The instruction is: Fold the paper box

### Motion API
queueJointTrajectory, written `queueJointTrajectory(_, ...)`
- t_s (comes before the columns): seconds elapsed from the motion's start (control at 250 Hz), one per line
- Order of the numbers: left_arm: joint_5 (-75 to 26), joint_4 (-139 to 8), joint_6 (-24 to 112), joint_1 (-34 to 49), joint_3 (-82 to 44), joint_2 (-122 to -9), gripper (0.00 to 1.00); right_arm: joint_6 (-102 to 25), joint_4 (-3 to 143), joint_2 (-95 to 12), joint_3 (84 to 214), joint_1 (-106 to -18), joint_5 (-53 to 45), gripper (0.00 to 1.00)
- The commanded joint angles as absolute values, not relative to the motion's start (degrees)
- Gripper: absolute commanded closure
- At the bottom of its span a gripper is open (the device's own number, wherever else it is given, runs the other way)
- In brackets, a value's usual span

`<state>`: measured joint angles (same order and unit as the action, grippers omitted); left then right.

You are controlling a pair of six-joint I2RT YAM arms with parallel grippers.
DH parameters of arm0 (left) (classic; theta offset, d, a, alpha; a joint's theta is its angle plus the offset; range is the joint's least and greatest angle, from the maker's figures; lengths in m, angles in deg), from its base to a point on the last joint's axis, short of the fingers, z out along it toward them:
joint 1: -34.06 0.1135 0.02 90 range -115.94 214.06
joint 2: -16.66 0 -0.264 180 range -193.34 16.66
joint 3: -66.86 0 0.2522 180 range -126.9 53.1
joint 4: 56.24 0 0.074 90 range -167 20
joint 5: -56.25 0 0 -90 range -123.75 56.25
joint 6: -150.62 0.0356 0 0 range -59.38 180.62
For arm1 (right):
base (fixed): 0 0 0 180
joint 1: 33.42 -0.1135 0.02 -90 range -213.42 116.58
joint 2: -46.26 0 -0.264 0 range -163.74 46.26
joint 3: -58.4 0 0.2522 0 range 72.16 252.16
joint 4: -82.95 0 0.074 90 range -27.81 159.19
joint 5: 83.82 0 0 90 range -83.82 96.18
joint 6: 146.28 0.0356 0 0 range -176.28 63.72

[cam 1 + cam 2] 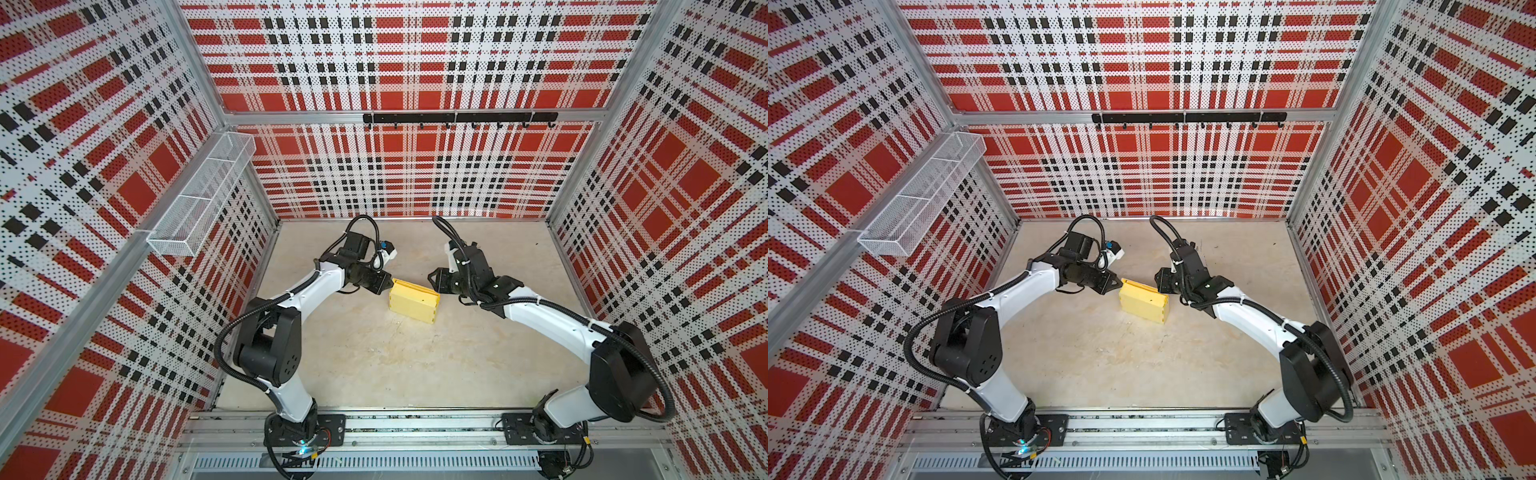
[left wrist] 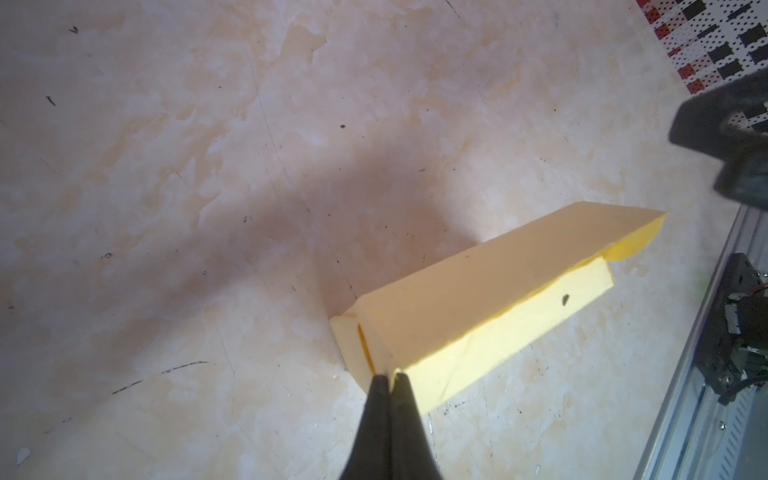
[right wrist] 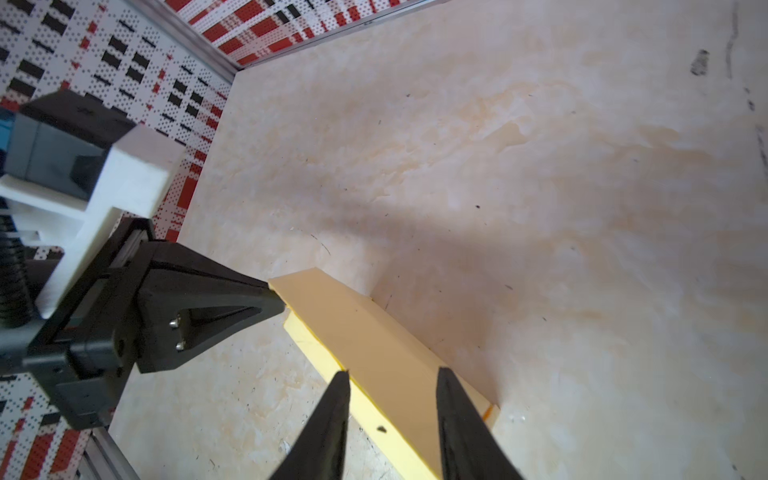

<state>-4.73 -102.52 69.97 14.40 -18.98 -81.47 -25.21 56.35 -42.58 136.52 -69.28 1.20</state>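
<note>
The lid's edge (image 2: 605,249) is sticking up off the paper box next to my right gripper. Next, my right gripper moves toward the lid's middle (image 2: 512,269) and pushes the lid down.
The paper box (image 1: 413,305) (image 1: 1144,305) is a pale yellow folded rectangular box lying on the table in the middle, its lid flap slightly raised along the far edge. My left gripper (image 1: 390,284) (image 2: 388,376) is shut at the box's left near corner, its tips pinching the thin card edge of the box (image 2: 478,299). My right gripper (image 1: 434,282) (image 3: 392,372) is open at the box's right end, and its fingers hover above the lid of the box (image 3: 374,345) without gripping it. The left gripper (image 3: 278,297) also shows in the right wrist view, at the box's corner.
A white wire basket (image 1: 203,195) hangs on the left wall. A black hook rail (image 1: 459,117) runs along the back wall. Plaid panels enclose the table on three sides. The arms' metal mounting rail (image 1: 415,428) lies along the front edge.
</note>
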Motion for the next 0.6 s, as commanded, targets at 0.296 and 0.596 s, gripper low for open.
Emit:
queueJointTrajectory(0.296, -5.43, -102.31, 70.9, 14.06, -16.63, -81.54, 1.0, -32.89, 61.1, -50.13, 140.12, -69.36, -10.08, 0.74)
queueJointTrajectory(0.596, -5.05, -101.35, 70.76, 14.03, -15.33, -81.12, 1.0, -33.73, 63.88, -49.6, 135.99, -69.8, -9.66, 0.79)
